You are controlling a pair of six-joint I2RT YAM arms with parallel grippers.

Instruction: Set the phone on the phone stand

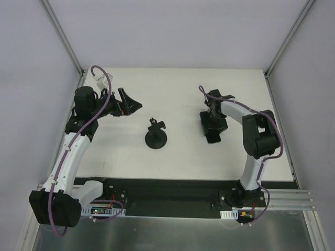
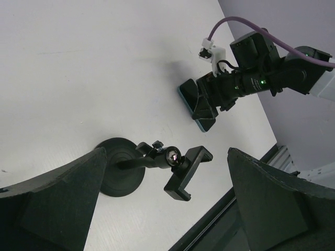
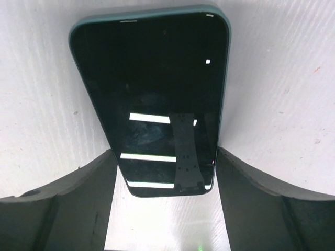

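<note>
The phone (image 1: pixel 213 138) is a long way from my left gripper, so next my right gripper brings it across for my left gripper to take, and then takes hold of the stand's bracket (image 1: pixel 160 125).
The phone (image 3: pixel 152 78), a black slab with a teal edge, lies screen up on the white table at the right. My right gripper (image 3: pixel 164 154) reaches down over it, both fingers pressed against the long edges of its near end. The top view shows that gripper (image 1: pixel 212 124) covering most of the phone (image 1: pixel 213 138). The left wrist view also shows the phone (image 2: pixel 189 94). The phone stand (image 1: pixel 156 137) stands at the table's middle, with its disc base (image 2: pixel 118 167) and empty forked bracket (image 2: pixel 187 170). My left gripper (image 1: pixel 131 102) is open and empty, up and left of the stand.
The white table (image 1: pixel 178 89) is walled by pale panels at the back and sides. A black strip and metal rail (image 1: pixel 172 193) carrying the arm bases run along the near edge.
</note>
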